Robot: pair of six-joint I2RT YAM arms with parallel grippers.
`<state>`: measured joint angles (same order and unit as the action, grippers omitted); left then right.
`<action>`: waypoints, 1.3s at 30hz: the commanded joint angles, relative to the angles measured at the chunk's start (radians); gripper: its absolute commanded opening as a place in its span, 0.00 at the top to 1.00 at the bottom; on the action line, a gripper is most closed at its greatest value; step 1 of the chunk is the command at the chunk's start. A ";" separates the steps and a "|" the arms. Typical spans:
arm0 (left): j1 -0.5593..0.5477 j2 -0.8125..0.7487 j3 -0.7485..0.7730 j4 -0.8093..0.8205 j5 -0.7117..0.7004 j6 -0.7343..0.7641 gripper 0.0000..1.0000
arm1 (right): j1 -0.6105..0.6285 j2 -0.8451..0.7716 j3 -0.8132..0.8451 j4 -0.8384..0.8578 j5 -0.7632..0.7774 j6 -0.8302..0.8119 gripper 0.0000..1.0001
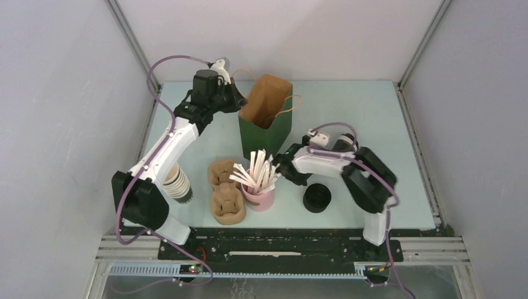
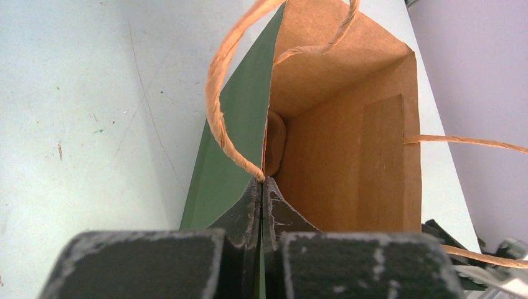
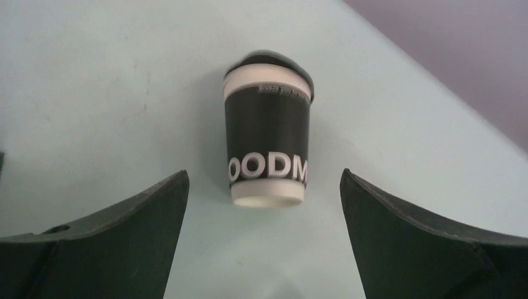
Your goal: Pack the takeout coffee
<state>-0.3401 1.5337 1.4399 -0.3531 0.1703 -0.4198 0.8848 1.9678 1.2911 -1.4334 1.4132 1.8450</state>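
The takeout coffee is lying on its side and its base [image 3: 268,196] points toward my right gripper. I should go around to the lid's end [image 3: 268,70] and stand the cup up first.
The takeout coffee [image 3: 268,134], a black cup with white lettering and a black lid, lies on its side on the pale green table, base towards the right wrist camera. My right gripper [image 3: 264,180] is open, its fingers still well short of the cup. In the top view this gripper [image 1: 281,169] sits beside the straw holder and I cannot make out the cup. A green paper bag [image 1: 268,115] stands open at the back. My left gripper [image 1: 238,94] is shut on the bag's rim [image 2: 262,182] at the handle's root. A rounded brown thing [image 2: 277,140] lies inside the bag.
A pink holder [image 1: 259,198] full of pale straws stands front centre. A brown pulp two-cup carrier [image 1: 225,193] lies left of it. A ribbed stack of cups [image 1: 177,182] lies by the left arm. A squat black stack of lids [image 1: 317,198] stands near the right arm.
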 commanded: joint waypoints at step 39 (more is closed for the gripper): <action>0.016 0.019 -0.028 0.051 0.119 -0.028 1.00 | -1.011 -0.478 -0.228 0.743 -1.590 -1.405 0.00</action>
<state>-0.3321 1.5467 1.4361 -0.3157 0.2577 -0.4305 -0.1310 1.4685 1.0519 -0.6907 -0.1940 0.4755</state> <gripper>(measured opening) 0.005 0.996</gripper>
